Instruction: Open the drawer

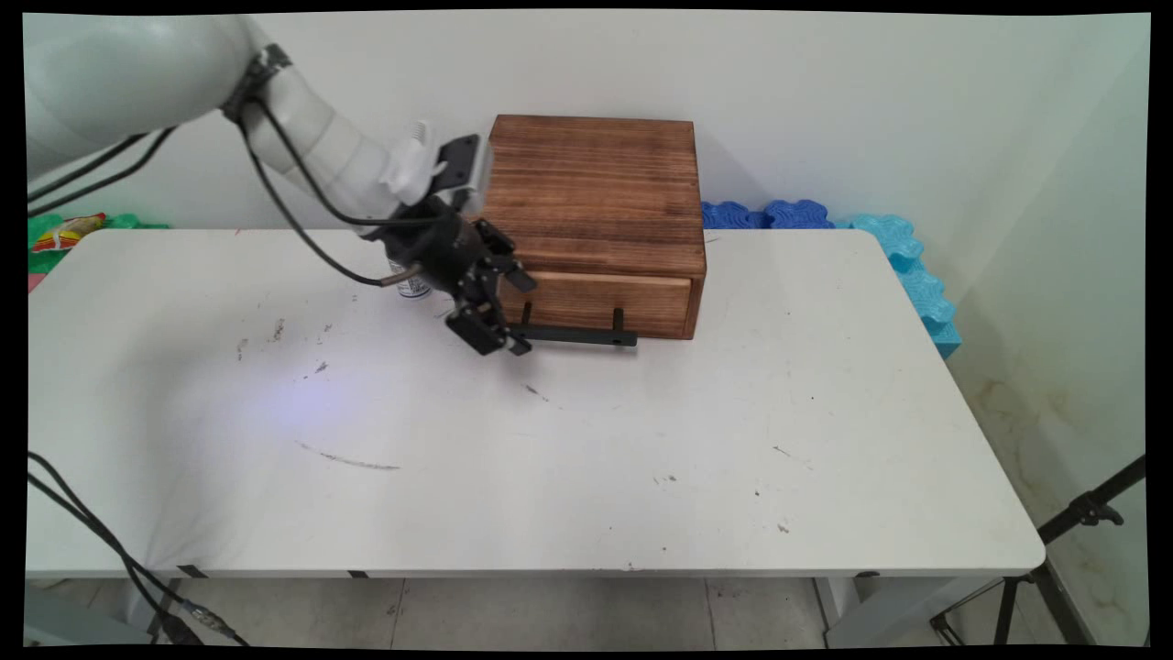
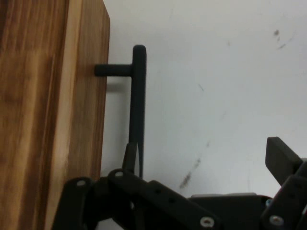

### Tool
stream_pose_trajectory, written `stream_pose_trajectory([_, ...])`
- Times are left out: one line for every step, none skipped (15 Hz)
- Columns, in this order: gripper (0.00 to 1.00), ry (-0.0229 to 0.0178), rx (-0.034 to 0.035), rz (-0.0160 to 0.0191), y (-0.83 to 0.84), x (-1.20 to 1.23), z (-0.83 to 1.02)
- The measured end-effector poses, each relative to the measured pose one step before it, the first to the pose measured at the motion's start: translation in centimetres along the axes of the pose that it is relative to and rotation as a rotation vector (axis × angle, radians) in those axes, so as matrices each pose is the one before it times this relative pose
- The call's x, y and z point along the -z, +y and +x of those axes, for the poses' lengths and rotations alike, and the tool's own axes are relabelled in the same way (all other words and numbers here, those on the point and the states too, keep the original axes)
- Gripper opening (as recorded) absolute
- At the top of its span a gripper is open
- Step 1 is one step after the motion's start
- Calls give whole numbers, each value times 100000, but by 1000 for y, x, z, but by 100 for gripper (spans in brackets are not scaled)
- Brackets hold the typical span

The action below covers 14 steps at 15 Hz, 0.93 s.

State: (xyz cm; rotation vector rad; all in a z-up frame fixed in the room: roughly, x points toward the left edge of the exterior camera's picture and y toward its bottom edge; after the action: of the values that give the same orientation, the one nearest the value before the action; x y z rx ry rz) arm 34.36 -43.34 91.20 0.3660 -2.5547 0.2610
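My gripper will make the drawer slide straight out when it pulls the drawer's handle, because the drawer front (image 1: 599, 301) fits between the box's sides (image 1: 695, 308) under the box's top.
A brown wooden box (image 1: 594, 188) stands at the table's back, its one drawer (image 1: 600, 302) shut. Across the drawer front runs a black bar handle (image 1: 577, 336) on two posts. My gripper (image 1: 497, 313) is open at the handle's left end, low over the table. In the hand view the handle (image 2: 138, 100) runs up alongside the drawer front (image 2: 84, 120), and its near end lies just inside one fingertip (image 2: 129, 154). The other finger (image 2: 282, 160) stands far off over bare table. The open gripper (image 2: 206, 158) holds nothing.
A small white bottle with a blue cap (image 1: 411, 286) stands behind the gripper, left of the box. Blue foam mats (image 1: 880, 243) line the table's back right edge, green ones (image 1: 55, 238) the left. A tripod (image 1: 1072, 532) stands at the lower right.
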Motion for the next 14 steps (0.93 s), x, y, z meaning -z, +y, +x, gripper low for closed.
stream_pose_trajectory([100,-621,-890,397,-97,-719,521])
stream_pose_trajectory([100,-782,-897,428,-112,-709,414])
stream_pose_trajectory([100,-723,-736,370,-100,-596,305])
stream_pose_trajectory([100,-558,-572,227,-49,-419,191])
stream_pose_trajectory([100,-912,-858,384,-102,-673,264])
stream_pose_trajectory([100,-840,-742,254,-71,-593,204])
stream_pose_trajectory([100,-995,-731,288,-76,-649,155])
stream_pose_trajectory([100,-987,-675,293,-71,-638,134])
stream_pose_trajectory([100,-835,-538,280,-58,-531,84])
stream_pose_trajectory([100,-916,-575,259,-62,-595,97])
stream_pose_trajectory([100,-859,-523,255,-68,-563,87])
stream_pose_trajectory([100,-663,-408,230,-68,-455,76])
stream_pose_trajectory([100,-770,-392,219,-68,-515,63])
stream_pose_trajectory([100,-609,-307,140,-48,-409,41])
